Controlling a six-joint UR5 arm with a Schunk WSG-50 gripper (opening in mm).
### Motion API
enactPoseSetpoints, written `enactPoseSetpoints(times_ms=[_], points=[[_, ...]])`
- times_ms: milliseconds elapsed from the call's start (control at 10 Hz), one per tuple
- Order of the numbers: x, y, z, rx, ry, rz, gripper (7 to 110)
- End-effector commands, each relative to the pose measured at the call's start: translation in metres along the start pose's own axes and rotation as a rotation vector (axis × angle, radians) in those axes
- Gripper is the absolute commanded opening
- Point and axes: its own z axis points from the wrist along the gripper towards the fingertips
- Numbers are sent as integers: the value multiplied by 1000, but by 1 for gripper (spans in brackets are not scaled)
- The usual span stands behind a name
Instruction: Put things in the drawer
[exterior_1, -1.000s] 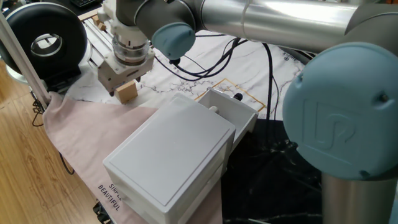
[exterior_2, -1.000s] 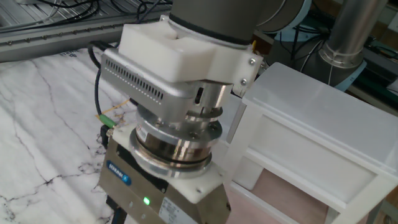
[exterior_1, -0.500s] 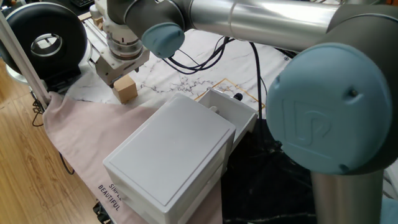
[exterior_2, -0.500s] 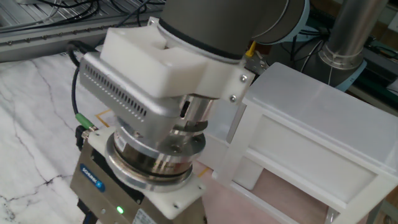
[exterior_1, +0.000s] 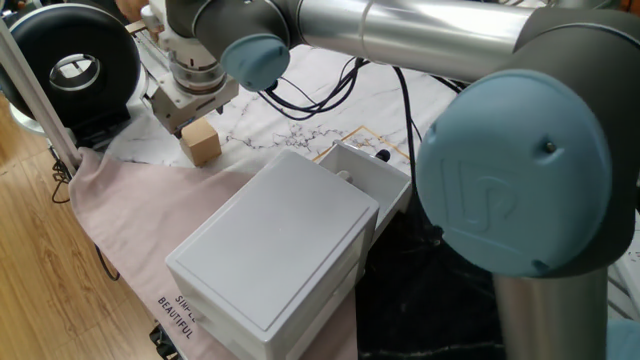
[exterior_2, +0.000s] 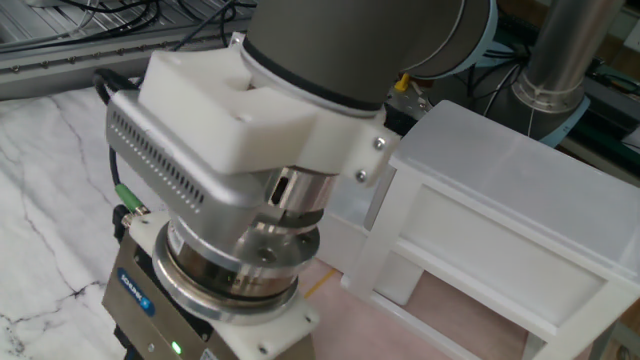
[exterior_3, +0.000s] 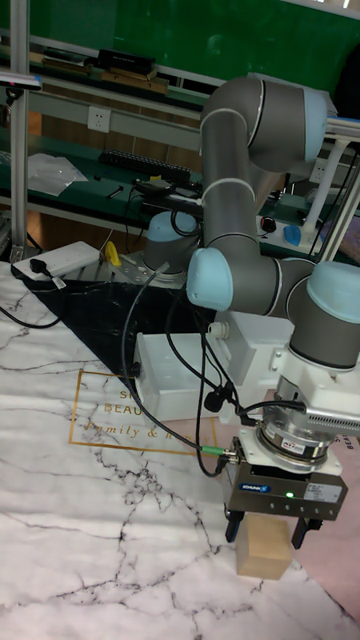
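I expect the drawer (exterior_1: 366, 178) to slide closed with the wooden cube inside when I push it, because the drawer's tall sides (exterior_1: 393, 202) go straight into the white cabinet.
The small light-brown wooden cube (exterior_1: 201, 143) rests on the marble-print sheet, just beyond the pink cloth's edge. My gripper (exterior_1: 183, 124) hangs right over it, slightly to its far left in the one fixed view. In the tall fixed view the gripper (exterior_3: 266, 528) is open, with a dark finger (exterior_3: 232, 526) on each side of the cube (exterior_3: 264, 552) near its top. The drawer (exterior_1: 372, 176) is pulled out at the far end of the white cabinet (exterior_1: 270, 250) and looks bare inside. The other fixed view shows only my wrist and the cabinet (exterior_2: 500, 200).
A pink cloth (exterior_1: 130, 215) lies under the cabinet near the table's front edge. Black cables (exterior_1: 330, 95) trail across the marble sheet behind the drawer. A round black device (exterior_1: 70, 65) and a metal rail stand at the far left.
My gripper has shifted a little to the left, still over the cube. The cube has stayed where it was on the sheet.
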Motion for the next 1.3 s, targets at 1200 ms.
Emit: enactPoseSetpoints(times_ms=[1200], points=[[12, 6, 24, 46, 131, 143, 66]])
